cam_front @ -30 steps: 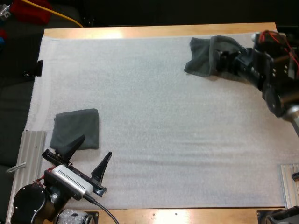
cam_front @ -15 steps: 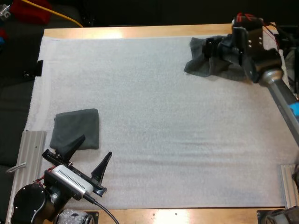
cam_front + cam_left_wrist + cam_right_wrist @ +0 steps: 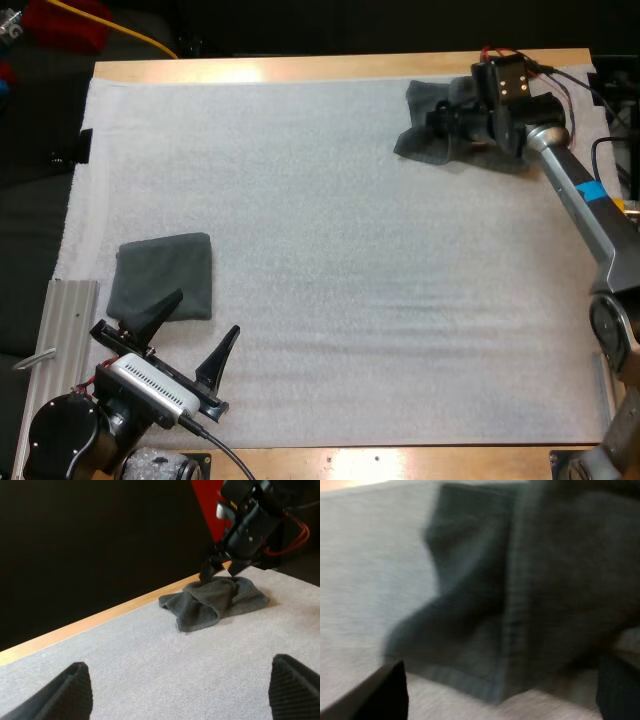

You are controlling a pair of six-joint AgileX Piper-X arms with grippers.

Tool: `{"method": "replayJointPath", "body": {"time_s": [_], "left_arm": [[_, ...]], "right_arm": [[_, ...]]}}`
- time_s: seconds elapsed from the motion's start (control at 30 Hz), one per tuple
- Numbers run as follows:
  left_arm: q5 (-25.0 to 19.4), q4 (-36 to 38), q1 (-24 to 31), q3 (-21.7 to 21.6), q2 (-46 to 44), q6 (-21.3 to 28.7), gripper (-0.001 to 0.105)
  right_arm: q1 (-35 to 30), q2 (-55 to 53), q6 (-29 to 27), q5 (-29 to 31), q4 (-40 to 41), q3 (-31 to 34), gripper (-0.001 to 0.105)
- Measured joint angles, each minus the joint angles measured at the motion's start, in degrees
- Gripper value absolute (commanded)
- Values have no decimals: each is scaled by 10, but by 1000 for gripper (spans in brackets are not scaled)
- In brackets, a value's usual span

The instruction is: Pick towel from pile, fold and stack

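The crumpled towel (image 3: 428, 140) will stay folded over itself when I carry it to the middle of the mat, because a hem (image 3: 516, 597) lies across another layer.
A crumpled dark grey-green towel (image 3: 415, 138) lies at the mat's far right corner. My right gripper (image 3: 441, 120) hangs low over its middle, pointing left. In the right wrist view its fingers (image 3: 390, 690) stand apart with the towel (image 3: 520, 580) just ahead, so the right gripper (image 3: 505, 697) is open. A folded towel (image 3: 162, 275) rests near the mat's left front. My left gripper (image 3: 190, 335) stands open just in front of it, holding nothing. From the left wrist view, the crumpled towel (image 3: 215, 602) is far off, with the right gripper (image 3: 215, 572) at its top.
The white mat (image 3: 330, 280) covers most of the wooden table (image 3: 300, 68). Metal rails (image 3: 68, 330) lie at the front left and front right edges. Dark space lies beyond the table's far side.
The right arm has swung round at the far right corner, and its gripper now points left over the crumpled towel. The left arm and both towels have not moved.
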Motion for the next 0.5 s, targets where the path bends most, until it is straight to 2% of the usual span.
{"method": "replayJointPath", "body": {"time_s": [0.2, 0.5], "left_arm": [[0, 0, 0, 0, 0, 0, 70], [0, 0, 0, 0, 0, 0, 70]], "right_arm": [[-24, 47, 6, 1, -17, 0, 70], [-21, 96, 9, 1, -71, -14, 70]]}}
